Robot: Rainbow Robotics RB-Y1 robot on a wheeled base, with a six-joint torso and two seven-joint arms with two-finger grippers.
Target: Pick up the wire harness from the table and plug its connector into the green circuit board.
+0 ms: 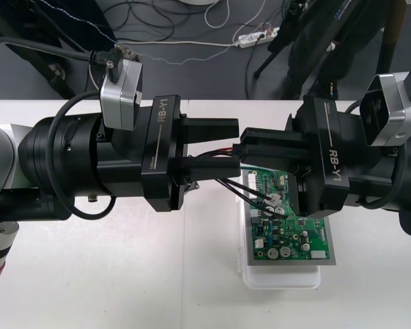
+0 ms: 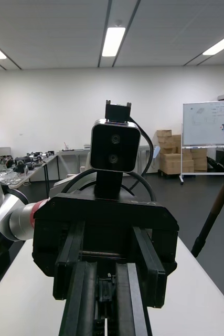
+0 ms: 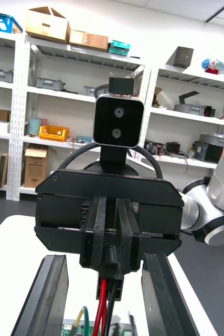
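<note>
I expect the wires to slide off the green circuit board and trail along when I carry the plug, because the black wires' loose tips [image 1: 283,216] only rest over the board.
The green circuit board [image 1: 288,236] lies on its white base [image 1: 281,277] right of the table's middle. Above the board's far end my two grippers meet tip to tip. My right gripper [image 1: 246,147] is shut on the harness's black plug [image 3: 112,265]. Red and black wires [image 3: 102,302] hang from the plug toward the board [image 3: 119,328]. In the front view the black wires [image 1: 243,188] trail down onto the board's far part. My left gripper [image 1: 238,147] is open, one finger [image 3: 46,294] on each side of the right gripper's tips [image 3: 110,244].
The pale table [image 1: 123,274] stretches left and in front of the board. Both arms' thick black wrists, each with a silver camera [image 1: 120,89], hang over the table's far half. Cables lie on the dark floor beyond the far edge.
</note>
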